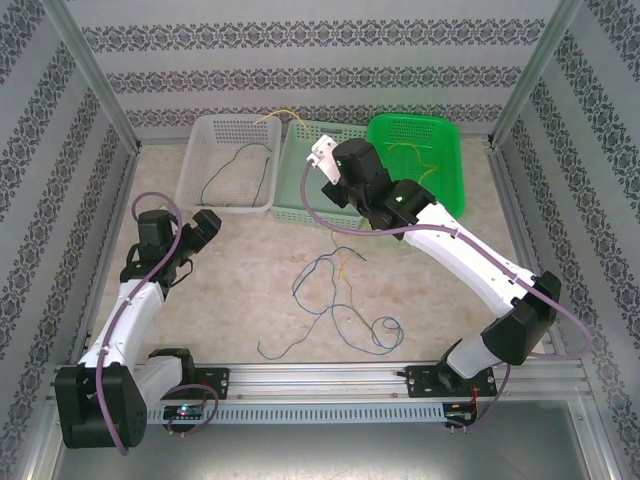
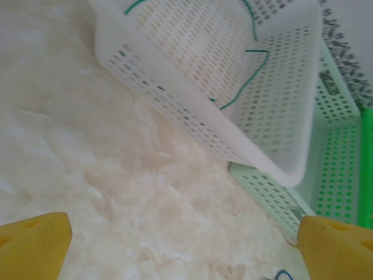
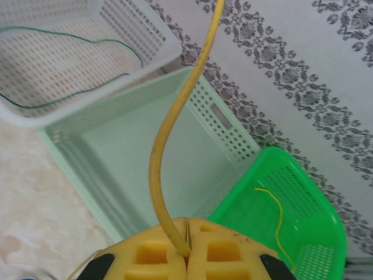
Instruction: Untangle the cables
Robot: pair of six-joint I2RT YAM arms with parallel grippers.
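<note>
The yellow cable hangs from my right gripper to the blue cable [image 1: 333,262], so my open left gripper should keep going to the yellow cable's hanging part [image 1: 335,240] and close on it.
My right gripper [image 1: 322,158] [image 3: 187,224] is shut on a yellow cable [image 3: 160,146] above the pale green basket [image 3: 116,151]. The cable rises from the closed pads and curves up out of the right wrist view. A second yellow cable [image 3: 278,216] [image 1: 410,150] lies in the bright green basket [image 1: 452,150]. A dark green cable [image 1: 235,165] [image 2: 247,81] lies in the white basket [image 1: 200,160]. Blue cables [image 1: 330,300] sprawl in loose loops on the table between the arms. My left gripper [image 1: 205,228] [image 2: 185,256] stands open and empty over bare table, near the white basket's front corner.
Three baskets stand side by side at the back: white, pale green [image 1: 300,212], bright green. Metal frame posts [image 1: 100,90] and patterned walls close the sides and the back. A rail [image 1: 320,378] runs along the near edge.
</note>
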